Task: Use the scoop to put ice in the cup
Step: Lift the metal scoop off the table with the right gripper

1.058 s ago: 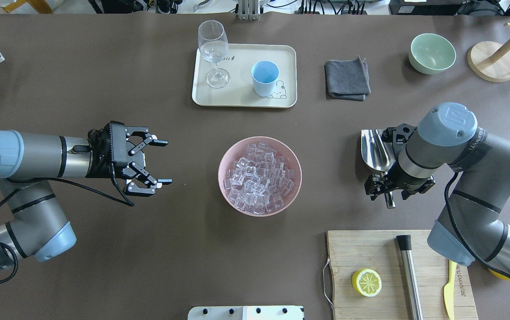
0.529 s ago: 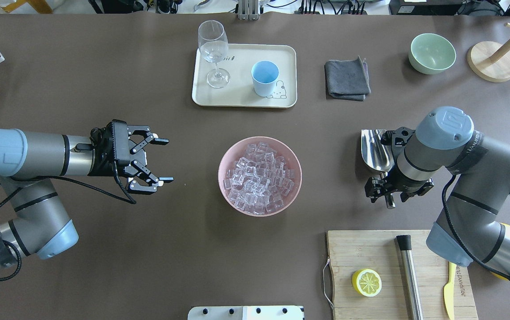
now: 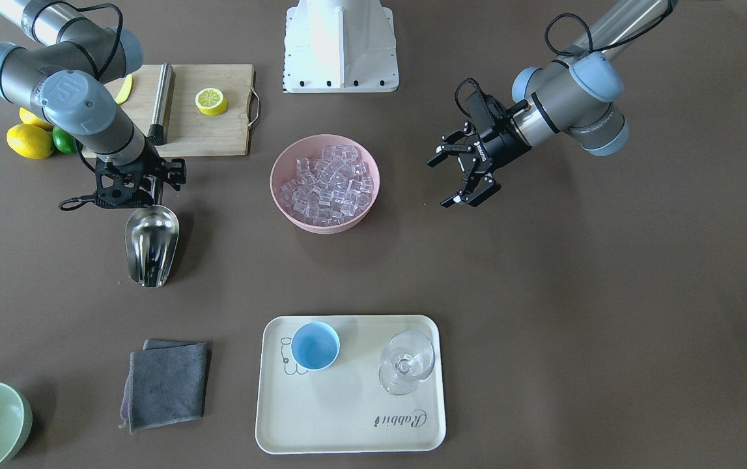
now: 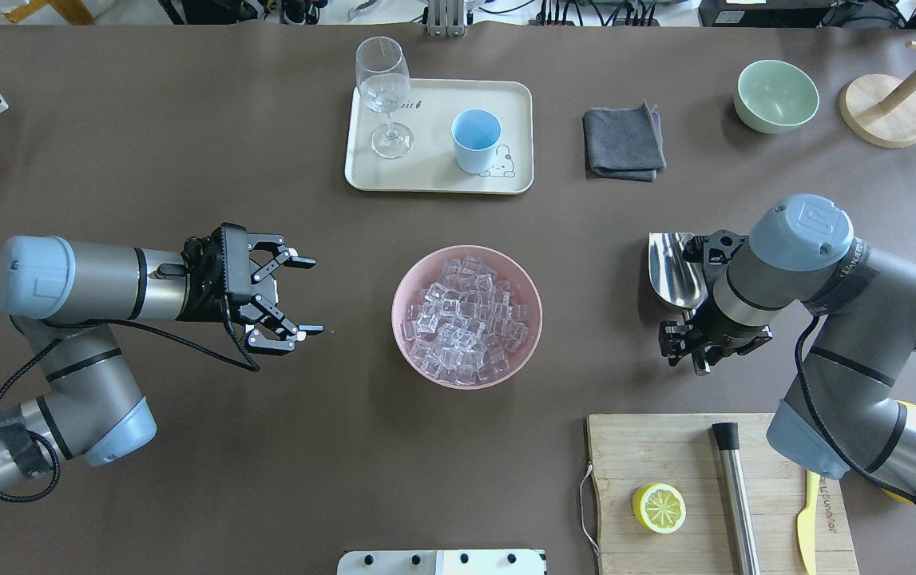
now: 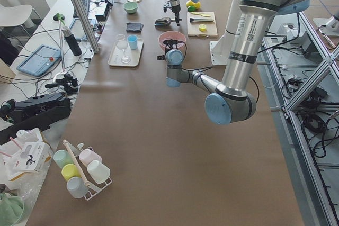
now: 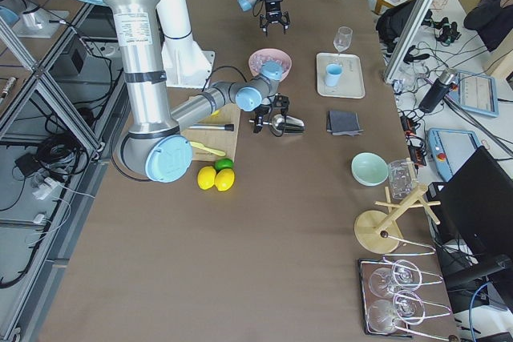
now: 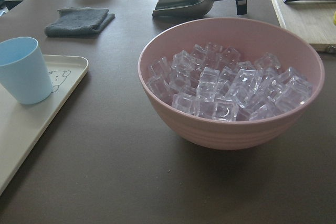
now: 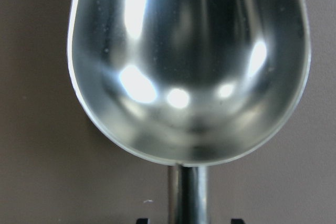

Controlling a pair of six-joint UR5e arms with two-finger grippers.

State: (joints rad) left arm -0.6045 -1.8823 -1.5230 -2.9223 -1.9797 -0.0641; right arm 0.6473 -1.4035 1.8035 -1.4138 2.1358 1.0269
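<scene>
Jumbled, separate edges (image 3: pixel 339 165) show all over the heap, so the clear ice cubes (image 3: pixel 329 187) should come up loose when the robot pushes the steel scoop into the pink bowl.
The steel scoop (image 4: pixel 672 267) lies on the table to the right of the pink bowl (image 4: pixel 396 315), which is heaped with clear ice cubes (image 4: pixel 465 319). My right gripper (image 4: pixel 693 337) is open and low over the scoop's rod handle, one finger on each side. In the right wrist view the scoop's bowl (image 8: pixel 189 66) is empty and both fingertips stand apart from the handle. My left gripper (image 4: pixel 310 295) is open and empty, left of the pink bowl. The light-blue cup (image 4: pixel 475 140) stands empty on the cream tray (image 4: pixel 426 172) beyond the bowl.
A stemmed glass (image 4: pixel 383 88) shares the tray. A grey cloth (image 4: pixel 624 144) and a pale green bowl (image 4: pixel 775 96) lie at the far right. A cutting board (image 4: pixel 689 455) near the right arm holds a lemon half (image 4: pixel 658 507) and a steel cylinder (image 4: pixel 735 495).
My left arm has moved right, toward the pink bowl, with its gripper still open. My right gripper has shifted only slightly over the scoop's handle.
</scene>
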